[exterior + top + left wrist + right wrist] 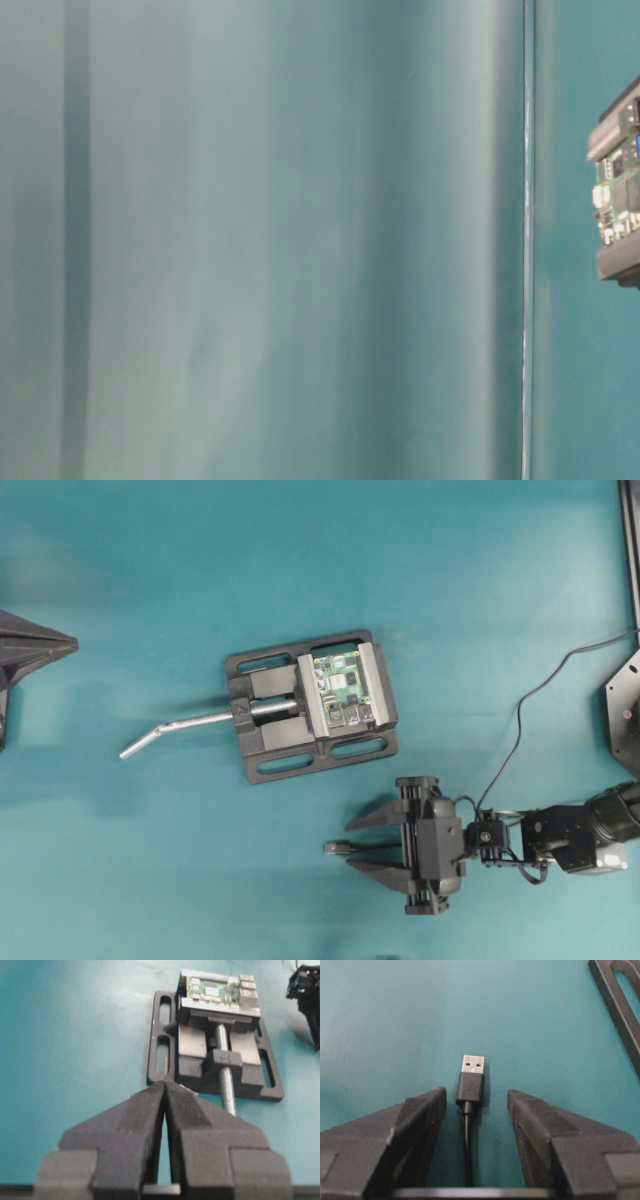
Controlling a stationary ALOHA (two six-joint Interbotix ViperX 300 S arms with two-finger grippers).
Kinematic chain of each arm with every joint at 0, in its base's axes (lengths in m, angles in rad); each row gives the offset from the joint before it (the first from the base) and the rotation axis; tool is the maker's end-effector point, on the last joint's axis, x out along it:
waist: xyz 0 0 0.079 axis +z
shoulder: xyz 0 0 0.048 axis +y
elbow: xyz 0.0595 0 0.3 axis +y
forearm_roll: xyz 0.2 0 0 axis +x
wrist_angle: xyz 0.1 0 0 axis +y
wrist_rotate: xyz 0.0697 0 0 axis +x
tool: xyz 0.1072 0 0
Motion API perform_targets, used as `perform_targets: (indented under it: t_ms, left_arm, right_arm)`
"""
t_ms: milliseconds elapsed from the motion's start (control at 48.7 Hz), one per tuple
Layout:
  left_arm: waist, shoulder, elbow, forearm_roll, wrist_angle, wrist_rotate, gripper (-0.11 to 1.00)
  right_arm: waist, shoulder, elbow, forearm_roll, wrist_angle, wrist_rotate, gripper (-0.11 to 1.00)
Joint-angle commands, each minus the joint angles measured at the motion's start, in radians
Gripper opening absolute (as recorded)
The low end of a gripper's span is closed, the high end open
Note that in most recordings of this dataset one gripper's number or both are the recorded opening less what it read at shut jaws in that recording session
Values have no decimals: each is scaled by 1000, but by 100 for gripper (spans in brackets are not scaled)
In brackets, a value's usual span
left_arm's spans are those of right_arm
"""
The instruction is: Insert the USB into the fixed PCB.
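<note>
The robot will carry the USB to the PCB, and the USB cable (497, 778) will follow along with slack to spare because it runs in a loose curve (522, 708).
The USB (471, 1077) is a silver-and-black plug lying flat on the teal table, and its thin dark cable (468, 1150) runs back between my right fingers. My right gripper (476, 1097) is open; its fingers stand on either side of the plug's rear and do not touch it. In the overhead view the plug (334, 848) pokes out left of the right gripper (350, 845), below and in front of the vise. The green fixed PCB (345, 688) is clamped in the black vise (270, 735). It also shows in the left wrist view (217, 991). My left gripper (165, 1086) is shut and empty at the far left (68, 643).
The vise's silver handle (185, 725) sticks out to the left. The USB cable (520, 710) loops from the right edge down to the right arm. A black arm base (625, 710) stands at the right edge. The table-level view shows only the board's edge (620, 180).
</note>
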Motion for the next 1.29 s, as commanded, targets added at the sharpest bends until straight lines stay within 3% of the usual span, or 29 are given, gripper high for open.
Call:
perform_targets:
  t_ms: [0,370,986,1274]
  left_arm:
    - [0,11,-14,5,2,-6,3]
    - [0,9,-25,5,51,-2,3]
    - [0,9,-28,5,57,-3,3]
    - [0,9,-29,5,57,-3,3]
  right_arm:
    - [3,-12,-11,2,-2,-2,59]
    - [3,0,-17,2,0,-3,56]
    - [5,0,-17,2,0,-5,22]
    - [5,-3,-18,20,-23,-2,21]
